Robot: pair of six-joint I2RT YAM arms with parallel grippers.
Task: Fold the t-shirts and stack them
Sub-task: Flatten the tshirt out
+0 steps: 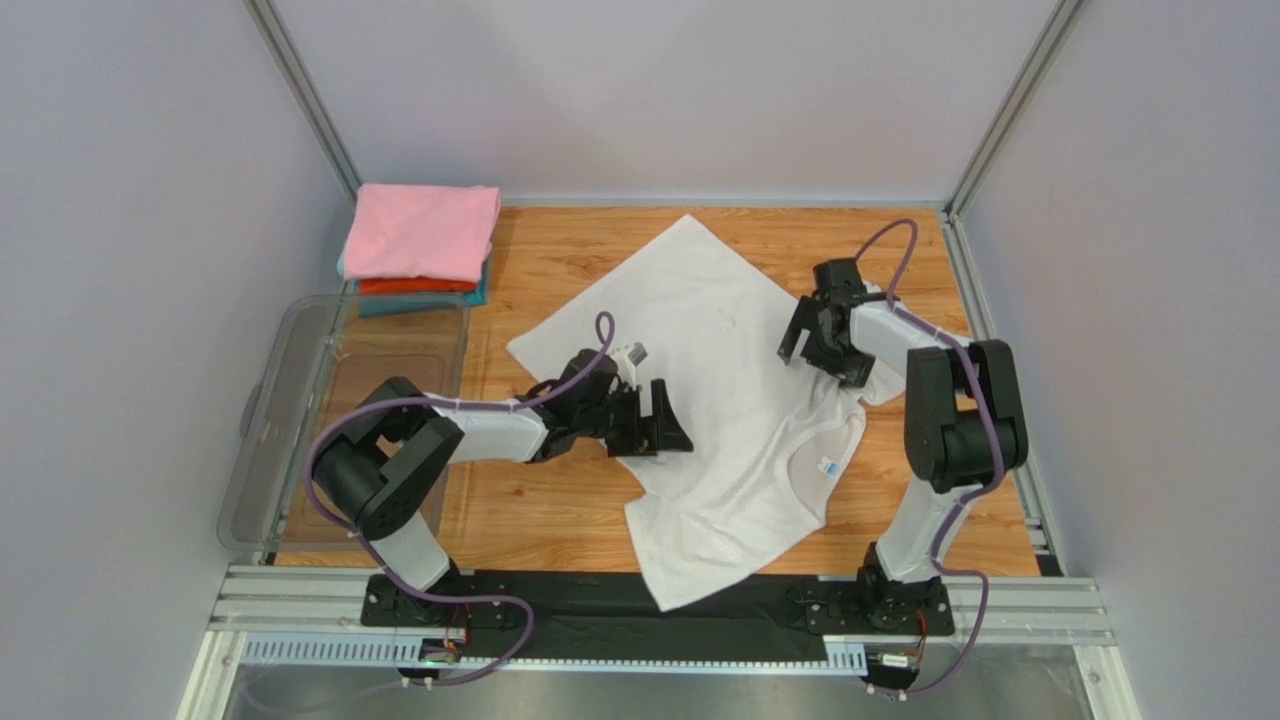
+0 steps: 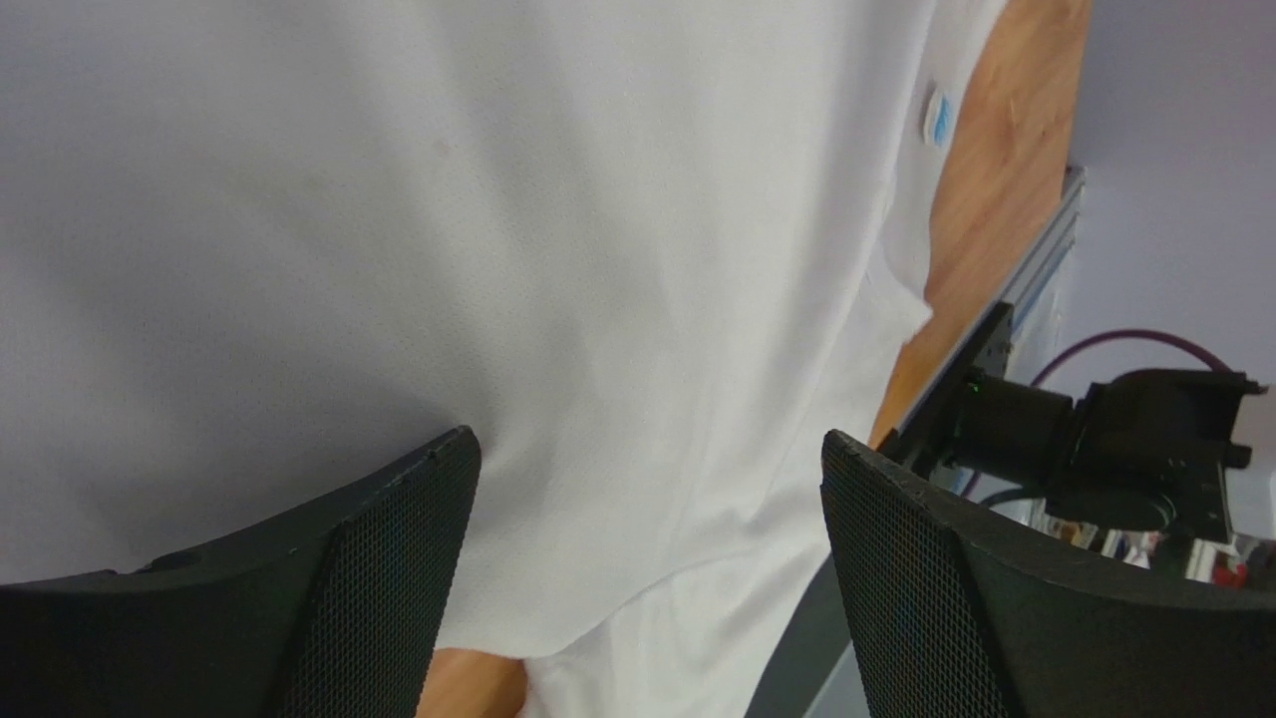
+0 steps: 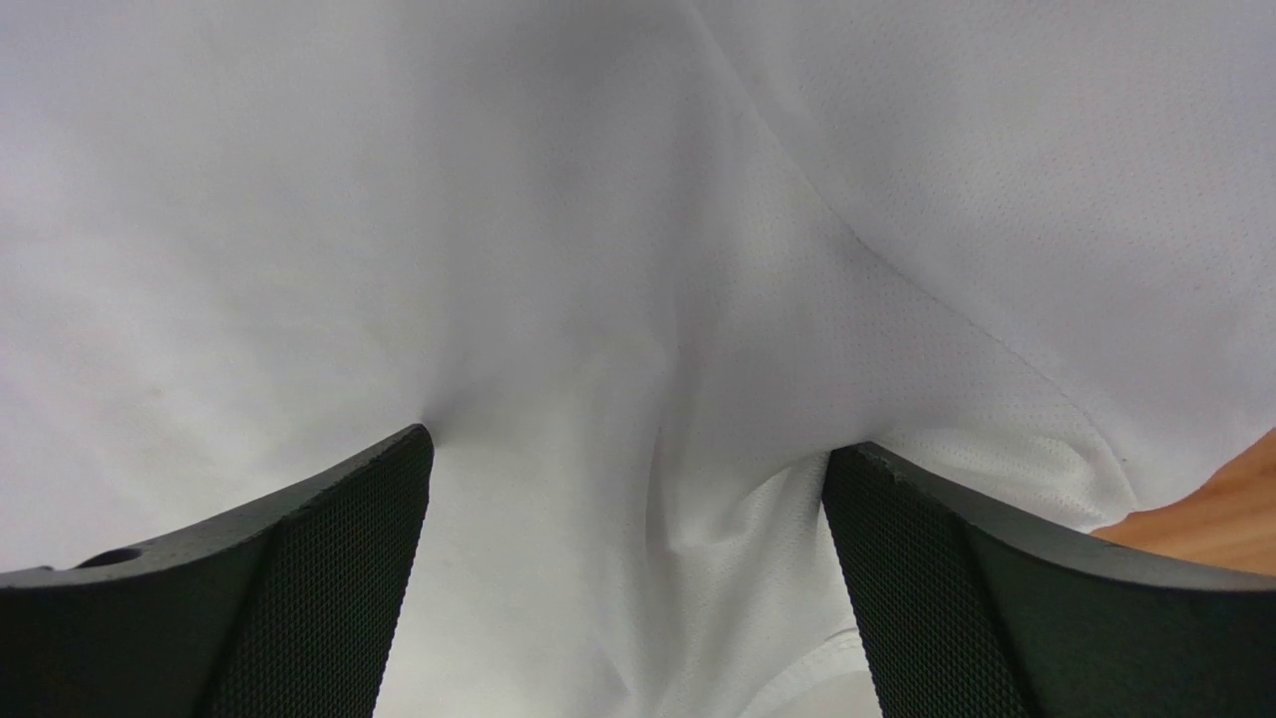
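Observation:
I need to square up the white t-shirt before folding because it lies crooked with its hem [image 1: 601, 282] slanting toward the back. My left gripper should pull its near side [image 1: 649, 474] to the right, away from the bin, to do this.
A plain white t-shirt [image 1: 721, 390] lies spread and rumpled across the middle of the wooden table, its light-blue neck label [image 1: 828, 467] near the front right. My left gripper [image 1: 663, 425] is open, low over the shirt's left edge; in the left wrist view [image 2: 647, 449] white cloth [image 2: 524, 269] fills the gap between the fingers. My right gripper [image 1: 813, 353] is open, down on a bunched fold at the shirt's right side; its wrist view [image 3: 626, 442] shows creased cloth [image 3: 704, 494] between the fingers. Folded pink [image 1: 421, 230], orange-red [image 1: 416, 285] and teal [image 1: 409, 305] tees are stacked at the back left.
A clear plastic bin [image 1: 301, 420] stands along the table's left edge, below the folded stack. Grey walls close in the left, back and right sides. The metal rail [image 1: 661, 608] with both arm bases runs along the front edge.

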